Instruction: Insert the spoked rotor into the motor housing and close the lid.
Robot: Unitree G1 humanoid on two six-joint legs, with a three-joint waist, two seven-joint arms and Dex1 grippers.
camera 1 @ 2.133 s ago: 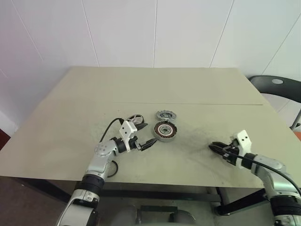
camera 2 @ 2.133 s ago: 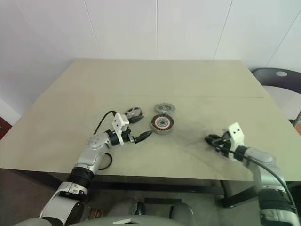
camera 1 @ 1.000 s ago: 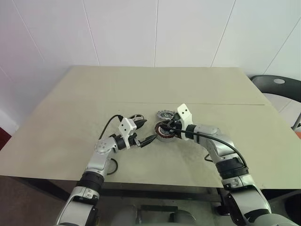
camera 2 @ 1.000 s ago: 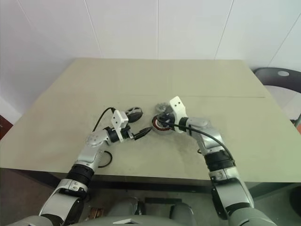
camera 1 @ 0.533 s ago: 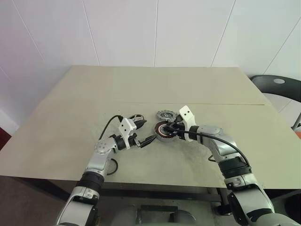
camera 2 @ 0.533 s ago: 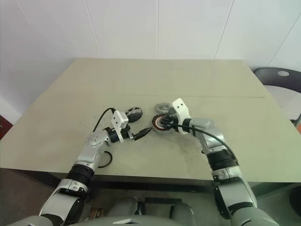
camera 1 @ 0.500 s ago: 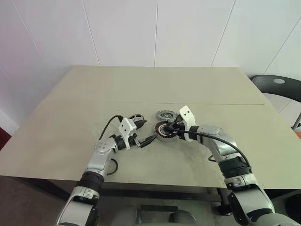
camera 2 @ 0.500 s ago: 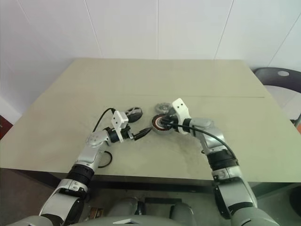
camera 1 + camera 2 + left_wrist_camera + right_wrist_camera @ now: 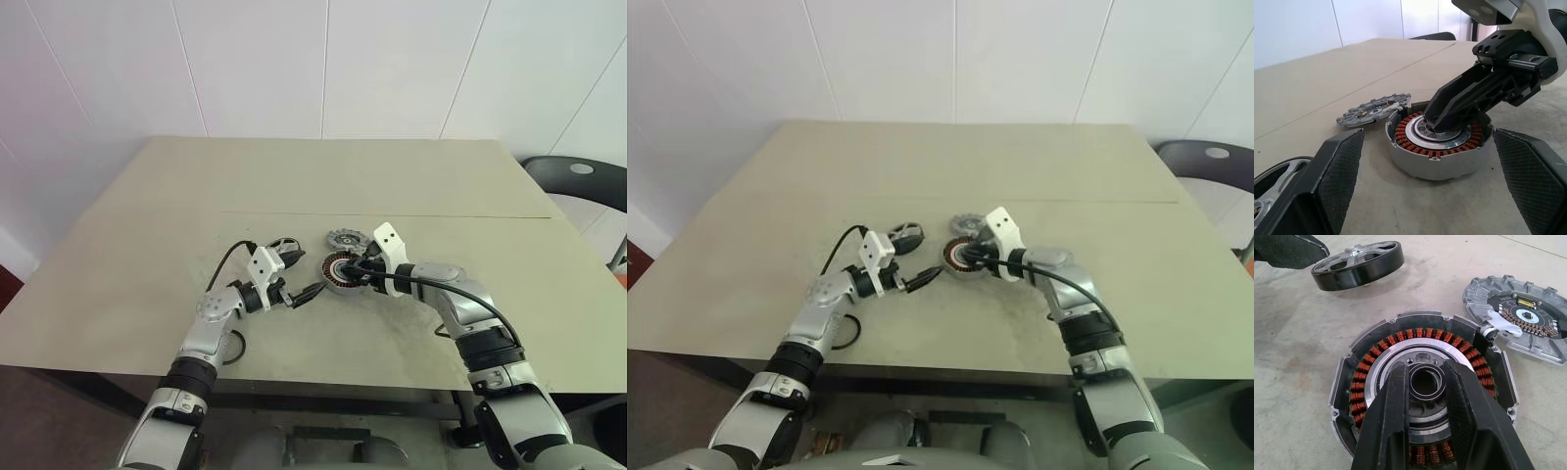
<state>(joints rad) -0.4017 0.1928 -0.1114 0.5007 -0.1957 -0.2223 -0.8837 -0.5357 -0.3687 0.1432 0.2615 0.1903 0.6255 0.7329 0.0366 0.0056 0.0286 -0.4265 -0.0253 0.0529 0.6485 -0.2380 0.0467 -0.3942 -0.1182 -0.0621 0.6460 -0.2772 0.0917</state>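
Note:
Next, my right gripper closes its fingers and presses the ring down before the spoked rotor goes in, because the ring sticks up from the middle of the motor housing.
The motor housing, a silver puck with copper windings, lies mid-table. My right gripper reaches down into it, its two black fingers closed on either side of the pale hub. Just behind the housing lies the lid, a flat grey disc with a dark centre. The rotor, a dark cap with a silvery open-work face, sits to the housing's left. My left gripper hovers level just left of the housing, wide open and empty, its pads apart from the rim.
The parts sit on a beige table with a thin seam line running across behind them. A black chair stands past the table's right side. Bare tabletop surrounds the three parts.
My right arm has shifted slightly right and toward the front over the housing's hub in the last second. The left arm and the three parts have not moved.

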